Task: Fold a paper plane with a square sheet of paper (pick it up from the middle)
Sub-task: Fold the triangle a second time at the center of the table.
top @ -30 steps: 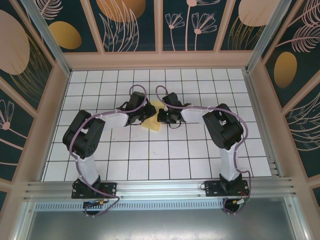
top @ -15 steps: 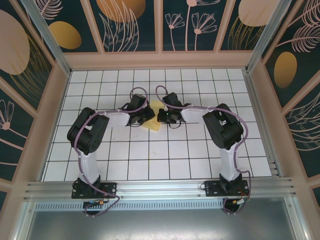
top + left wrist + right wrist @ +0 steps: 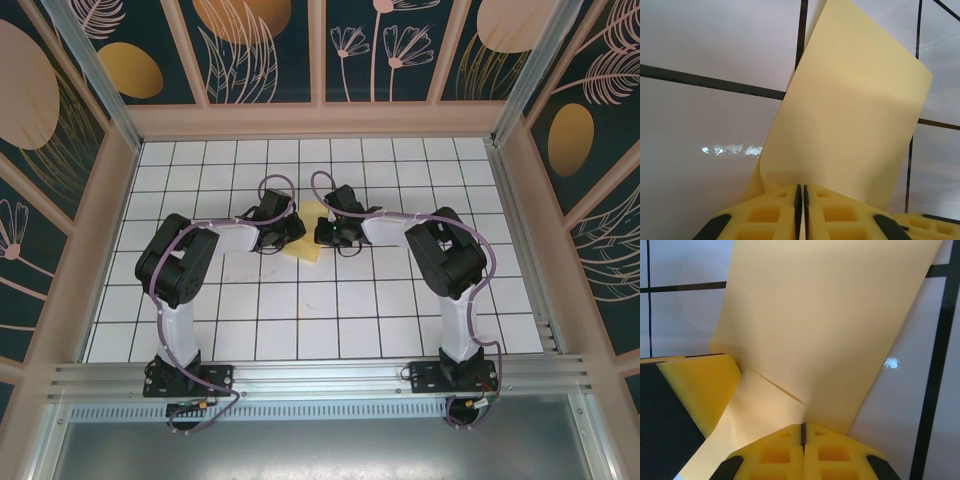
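The sheet's folded edge [image 3: 765, 176] curls up loosely by my left fingers; they should press it down and stay while my right gripper moves along.
The square sheet of paper [image 3: 311, 234], pale yellow, lies folded between both grippers on the middle of the white grid table. My left gripper [image 3: 293, 231] is shut on its left side; in the left wrist view the sheet [image 3: 850, 115] curls up and away from the closed fingertips of that gripper [image 3: 801, 188]. My right gripper [image 3: 326, 233] is shut on the right side. In the right wrist view a crease in the paper [image 3: 830, 325] runs into that gripper's tips [image 3: 803, 426], and a yellow finger of the left gripper [image 3: 700, 390] touches the sheet at the left.
The table [image 3: 330, 310] is a white tiled surface with black grid lines, walled by wooden frames [image 3: 110, 230] on the left, back and right. Both arms bend inward and nearly meet at the centre. A metal rail [image 3: 320, 378] runs along the near edge.
The left arm's elbow has swung slightly to the right and its wrist has settled nearer the paper. The right arm and the sheet stay put.
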`<action>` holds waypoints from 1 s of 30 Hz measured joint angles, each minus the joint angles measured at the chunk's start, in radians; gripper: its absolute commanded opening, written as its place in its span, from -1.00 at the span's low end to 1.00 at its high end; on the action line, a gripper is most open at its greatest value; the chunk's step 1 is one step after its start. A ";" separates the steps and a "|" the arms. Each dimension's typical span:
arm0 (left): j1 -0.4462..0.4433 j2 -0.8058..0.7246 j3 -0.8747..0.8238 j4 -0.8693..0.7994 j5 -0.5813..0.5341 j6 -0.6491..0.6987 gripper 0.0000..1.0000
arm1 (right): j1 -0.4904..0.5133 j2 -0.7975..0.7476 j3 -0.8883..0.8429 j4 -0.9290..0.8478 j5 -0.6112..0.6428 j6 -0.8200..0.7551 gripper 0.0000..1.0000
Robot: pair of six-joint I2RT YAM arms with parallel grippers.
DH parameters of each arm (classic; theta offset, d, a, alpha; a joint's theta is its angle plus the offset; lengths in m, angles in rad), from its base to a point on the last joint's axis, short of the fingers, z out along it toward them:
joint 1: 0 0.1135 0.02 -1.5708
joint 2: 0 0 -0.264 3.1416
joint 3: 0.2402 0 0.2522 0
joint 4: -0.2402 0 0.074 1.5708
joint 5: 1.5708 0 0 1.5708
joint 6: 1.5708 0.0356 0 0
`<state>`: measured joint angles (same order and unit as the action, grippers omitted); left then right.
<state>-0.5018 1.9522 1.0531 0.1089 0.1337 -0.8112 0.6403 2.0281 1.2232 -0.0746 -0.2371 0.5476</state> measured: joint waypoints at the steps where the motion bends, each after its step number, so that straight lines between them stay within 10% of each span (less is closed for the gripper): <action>1: 0.002 -0.005 0.000 -0.010 -0.013 0.007 -0.66 | 0.000 0.000 0.000 0.000 0.000 0.000 -0.88; 19: 0.031 -0.056 -0.018 0.052 0.176 0.010 -0.74 | 0.000 0.001 0.000 0.003 -0.001 0.000 -0.88; 30: 0.030 0.019 0.006 0.029 0.072 0.018 -0.74 | -0.003 0.002 0.000 0.005 -0.008 0.000 -0.88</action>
<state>-0.4721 1.9713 1.0588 0.1379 0.2058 -0.7933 0.6373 2.0300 1.2232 -0.0700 -0.2451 0.5480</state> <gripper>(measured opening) 0.132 0.070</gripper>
